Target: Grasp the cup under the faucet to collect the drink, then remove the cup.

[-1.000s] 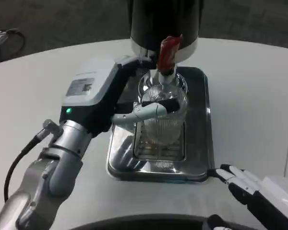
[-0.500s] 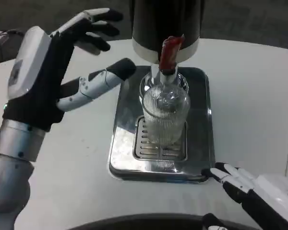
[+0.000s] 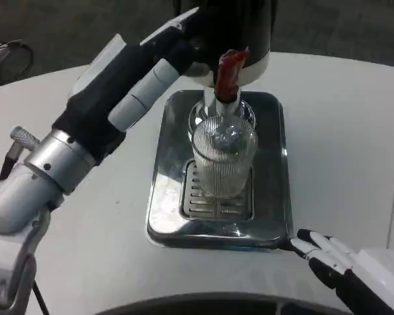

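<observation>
The cup's ribbed side (image 3: pixel 218 178) is clear enough for the tray behind to show, so I expect to see its drink through that side when I carry the cup.
A clear ribbed cup (image 3: pixel 223 164) stands upright on the grate of a steel drip tray (image 3: pixel 276 197), right under the faucet (image 3: pixel 224 104) of a black drink dispenser (image 3: pixel 226 26). A red tap lever (image 3: pixel 230 69) sticks out above the cup. My left hand (image 3: pixel 141 79) reaches in from the left, fingers stretched toward the dispenser just left of the lever. Its fingertips blend into the dark body, so I cannot tell whether they touch. It holds nothing and is apart from the cup. My right hand (image 3: pixel 335 262) lies at the tray's front right corner, fingers spread.
The white round table (image 3: pixel 341 131) has bare surface on both sides of the tray. A dark cable (image 3: pixel 13 49) lies at the far left edge. My left forearm (image 3: pixel 46 177) crosses the table's left half.
My left hand let go of the cup, lifted away to the left, then swung up and in toward the dispenser beside the red lever. The cup stayed in place.
</observation>
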Controlling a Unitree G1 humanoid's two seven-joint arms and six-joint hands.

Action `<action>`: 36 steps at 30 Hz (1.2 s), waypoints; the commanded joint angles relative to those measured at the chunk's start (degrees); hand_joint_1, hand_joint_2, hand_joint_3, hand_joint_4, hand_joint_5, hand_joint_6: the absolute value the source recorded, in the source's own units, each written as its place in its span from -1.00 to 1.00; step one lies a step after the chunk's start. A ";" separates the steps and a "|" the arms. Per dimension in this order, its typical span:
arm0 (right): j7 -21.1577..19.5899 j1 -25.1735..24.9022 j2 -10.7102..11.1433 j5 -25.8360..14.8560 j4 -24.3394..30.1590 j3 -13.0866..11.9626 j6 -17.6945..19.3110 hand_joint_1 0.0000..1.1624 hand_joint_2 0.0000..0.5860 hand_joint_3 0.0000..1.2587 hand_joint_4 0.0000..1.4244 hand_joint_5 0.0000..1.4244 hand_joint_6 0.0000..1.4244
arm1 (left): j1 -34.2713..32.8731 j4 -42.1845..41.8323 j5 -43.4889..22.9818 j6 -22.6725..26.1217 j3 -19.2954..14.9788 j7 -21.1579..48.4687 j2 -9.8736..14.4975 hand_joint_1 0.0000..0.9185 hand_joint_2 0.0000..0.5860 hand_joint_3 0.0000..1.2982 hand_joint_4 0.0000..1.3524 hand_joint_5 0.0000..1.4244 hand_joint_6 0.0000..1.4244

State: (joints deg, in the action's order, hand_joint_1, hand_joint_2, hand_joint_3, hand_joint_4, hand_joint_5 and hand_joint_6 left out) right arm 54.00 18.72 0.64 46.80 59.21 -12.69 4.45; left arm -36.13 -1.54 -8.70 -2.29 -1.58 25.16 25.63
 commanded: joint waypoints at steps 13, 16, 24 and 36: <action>-0.41 3.08 -3.07 -2.78 0.79 -2.88 5.07 -0.57 0.62 -0.84 -1.00 -1.00 -0.91 | -8.05 9.79 3.13 1.46 4.14 4.35 -2.54 -1.00 -0.73 -0.74 -0.82 -0.65 -0.67; -0.55 4.08 -3.66 -3.61 0.79 -3.64 6.20 -0.57 0.62 -0.84 -1.00 -1.00 -0.91 | -9.19 12.51 3.75 1.00 4.89 4.90 -3.30 -1.00 -0.72 -0.74 -0.82 -0.65 -0.67; 0.43 4.37 -4.52 -4.14 0.79 -3.89 6.47 -0.57 0.62 -0.84 -1.00 -1.00 -0.91 | -11.60 16.26 6.66 -1.97 7.56 6.59 -2.96 -1.00 -0.72 -0.72 -0.81 -0.64 -0.65; 1.29 2.35 -5.01 -4.77 0.79 -2.48 1.28 -0.57 0.60 -0.83 -1.00 -1.00 -0.91 | -12.55 17.82 12.92 -6.69 11.48 8.61 -0.86 -1.00 -0.72 -0.76 -0.86 -0.70 -0.72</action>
State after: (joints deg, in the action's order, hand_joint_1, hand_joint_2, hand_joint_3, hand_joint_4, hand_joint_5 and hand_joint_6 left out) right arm 54.85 21.39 -3.83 43.36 59.21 -15.19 7.97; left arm -49.81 14.49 1.44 -9.12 7.74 31.72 23.90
